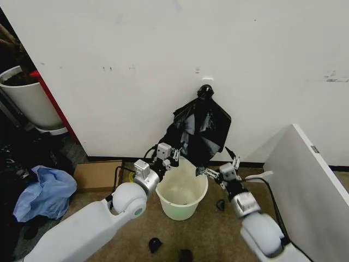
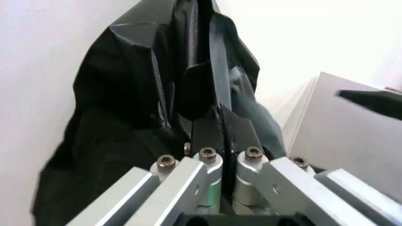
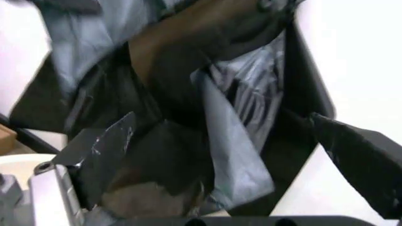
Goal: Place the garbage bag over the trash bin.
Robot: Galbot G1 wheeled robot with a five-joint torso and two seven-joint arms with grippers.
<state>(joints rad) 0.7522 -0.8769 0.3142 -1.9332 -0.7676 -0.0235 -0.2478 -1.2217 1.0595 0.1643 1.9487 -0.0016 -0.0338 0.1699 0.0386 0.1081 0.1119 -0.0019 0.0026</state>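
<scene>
My gripper is about to pull the wrinkly garbage bag [image 1: 197, 140]. The black bundle's smooth edge [image 1: 225, 118] shows behind it, so the bag will come away, leaving the bundle hanging.
The trash bin [image 1: 181, 195], a cream-white bucket, stands open on the floor by the wall. Just above and behind it hangs the wrinkly black garbage bag [image 1: 189, 130], in front of the white wall, under a round knob [image 1: 205, 91]. At the bin's far left rim, my left gripper [image 1: 175, 155] is shut on a fold of the bag's lower edge; the left wrist view shows its fingertips [image 2: 221, 125] pinching the film [image 2: 144, 94]. My right gripper [image 1: 216, 162] is open at the bin's far right rim. Bag plastic [image 3: 232, 141] hangs between its spread fingers [image 3: 100, 150].
A taller white tub [image 1: 27, 101] stands at the far left, with a light blue plastic heap [image 1: 43, 194] and a cardboard box [image 1: 98, 173] below it. A white panel [image 1: 311, 185] walls off the right. Small dark bits [image 1: 155, 244] lie on the floor near the bin.
</scene>
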